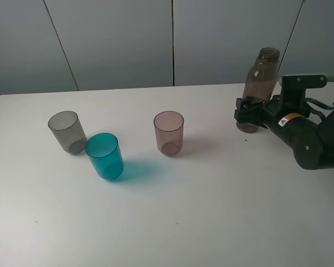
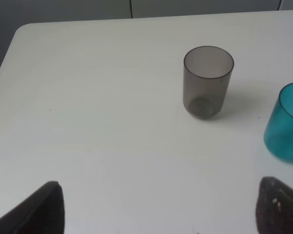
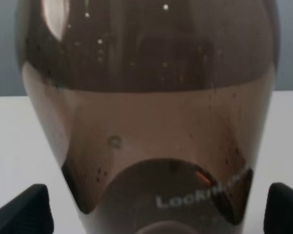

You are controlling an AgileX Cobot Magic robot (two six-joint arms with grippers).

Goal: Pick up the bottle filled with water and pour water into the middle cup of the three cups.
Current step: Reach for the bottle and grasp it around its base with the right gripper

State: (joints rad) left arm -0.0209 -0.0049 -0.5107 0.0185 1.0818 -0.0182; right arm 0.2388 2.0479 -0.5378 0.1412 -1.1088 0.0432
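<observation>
My gripper needs to tip the bottle's opening steeply down before the water (image 1: 257, 93) will stream out. The bottle's open neck (image 1: 268, 56) is narrower than its body, so the water should stay in until then.
The smoky brown-grey bottle (image 1: 260, 83) stands upright, uncapped, at the table's far right. It fills the right wrist view (image 3: 146, 58), with the table's back edge showing through its body. My right gripper (image 1: 249, 114) is open around the bottle's lower part, and its fingertips (image 3: 24, 209) stand a little off either side. The teal middle cup (image 1: 104, 156) stands upright and empty, close to the grey cup (image 1: 67, 131) and forward of it. The pink-mauve cup (image 1: 168, 132) stands to its right. My left gripper (image 2: 158, 207) is open and empty, above the table near the grey cup (image 2: 207, 80) and the teal cup (image 2: 285, 124).
The white table (image 1: 211, 211) ends at a grey panelled wall (image 1: 128, 39) at the back. The right arm's black body (image 1: 314, 139) lies over the table's right edge. The table's left corner (image 2: 24, 34) shows in the left wrist view. The left arm is outside the high view.
</observation>
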